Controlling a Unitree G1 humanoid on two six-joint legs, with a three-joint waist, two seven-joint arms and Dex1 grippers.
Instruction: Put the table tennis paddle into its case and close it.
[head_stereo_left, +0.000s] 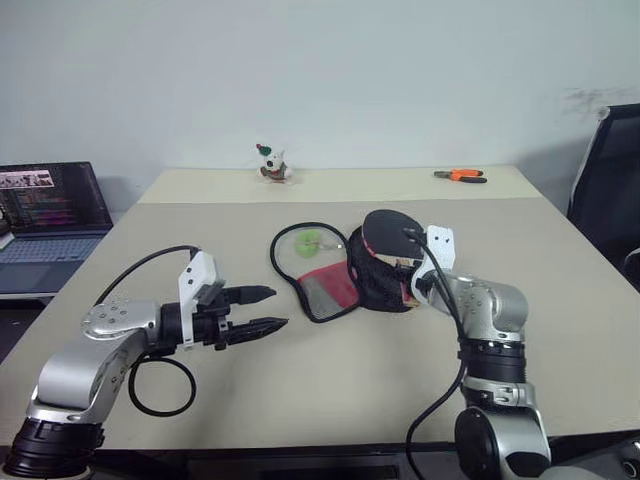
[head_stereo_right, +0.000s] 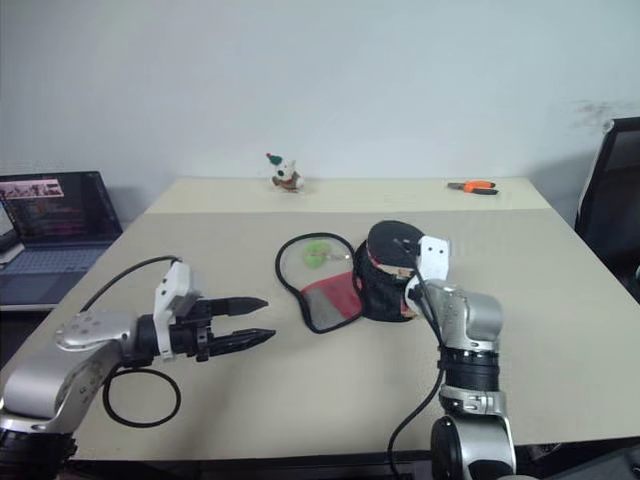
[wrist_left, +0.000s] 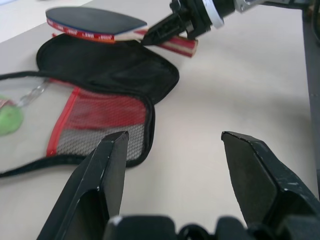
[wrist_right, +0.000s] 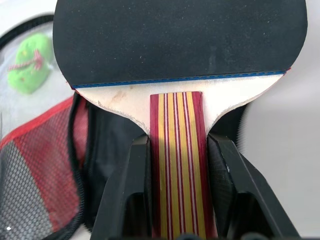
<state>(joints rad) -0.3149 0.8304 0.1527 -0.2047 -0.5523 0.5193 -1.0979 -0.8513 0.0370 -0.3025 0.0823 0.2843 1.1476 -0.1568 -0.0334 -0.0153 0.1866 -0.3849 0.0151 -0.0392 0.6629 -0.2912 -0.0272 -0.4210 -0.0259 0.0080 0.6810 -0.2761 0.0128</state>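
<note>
I expect the green pom-pom pull to stay outside the case when I fold the flap over, because the pull shows through the case flap's clear window (head_stereo_left: 292, 258).
The table tennis paddle (wrist_right: 180, 40), black-faced with a striped wooden handle, is held just above the case, and my right gripper (wrist_right: 176, 145) is shut on its handle. From the head view the paddle (head_stereo_left: 390, 232) hovers over the black right half of the case (head_stereo_left: 385, 285). The case lies unzipped on the table, showing red mesh lining (wrist_left: 100, 117). Its green pull (head_stereo_left: 308, 240) rests under the see-through left flap. My left gripper (head_stereo_left: 272, 308) stands open and holds nothing, a short way left of the case and pointing at it.
A black cable loop (head_stereo_left: 160, 385) lies on the table (head_stereo_left: 300, 400) by my left arm. At the far edge stand a small toy figure (head_stereo_left: 272, 164) and orange-handled pliers (head_stereo_left: 460, 175). A laptop (head_stereo_left: 50, 205) sits off to the left, a black chair (head_stereo_left: 610, 180) to the right.
</note>
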